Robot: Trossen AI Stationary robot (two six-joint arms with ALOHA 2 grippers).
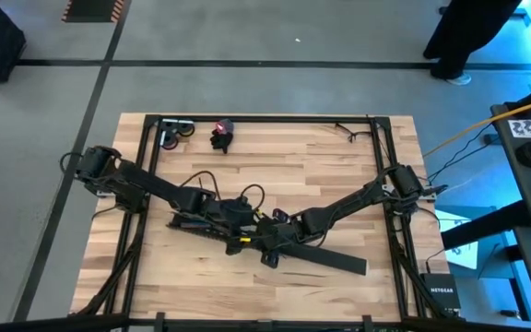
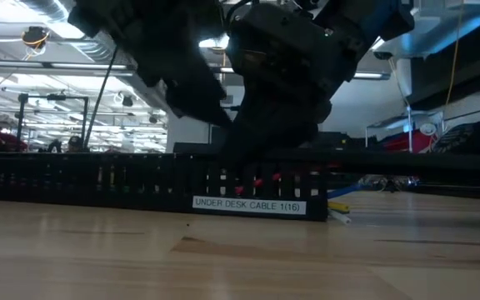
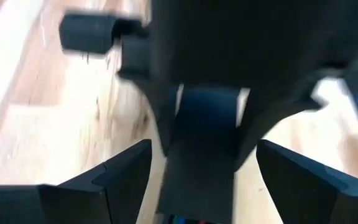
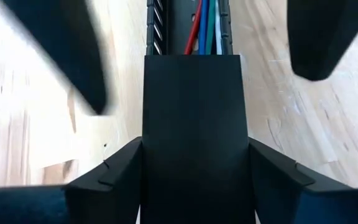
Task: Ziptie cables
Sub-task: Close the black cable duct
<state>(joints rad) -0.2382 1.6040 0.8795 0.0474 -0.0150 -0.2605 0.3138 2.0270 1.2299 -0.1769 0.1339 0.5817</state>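
Note:
Next, my left gripper moves back along the channel and comes down around the channel's open part [image 2: 98,177], because it is crowding my right gripper over the flat cover [image 4: 194,118].
A long black slotted channel [image 1: 201,224] lies slantwise on the wooden table, labelled "UNDER DESK CABLE" [image 2: 248,205]. The cables [image 4: 204,25], red, blue and grey, run inside it; coloured ends stick out [image 2: 337,202]. A flat black cover [image 4: 194,112] lies along the channel. My right gripper [image 4: 194,180] is shut on this cover. My left gripper [image 3: 207,180] hovers open just above it, one finger on each side and apart from it. It shows in the high view [image 1: 247,221] beside my right gripper [image 1: 269,245]. I see no zipties in any view. My right gripper pinches the flat cover by its two long edges [image 4: 149,152], one finger on each side. The fingers slant down from the table's right and run along the cover's length. One end of the cover lies over the channel and the cables; the rest juts out past the channel's end.
At the table's far edge lie a small dark object with a red part [image 1: 221,135], a grey roll [image 1: 177,130] and a thin dark wire [image 1: 348,132]. Black frame rails [image 1: 146,184] run along the table's sides. A person [image 1: 468,37] stands beyond the table.

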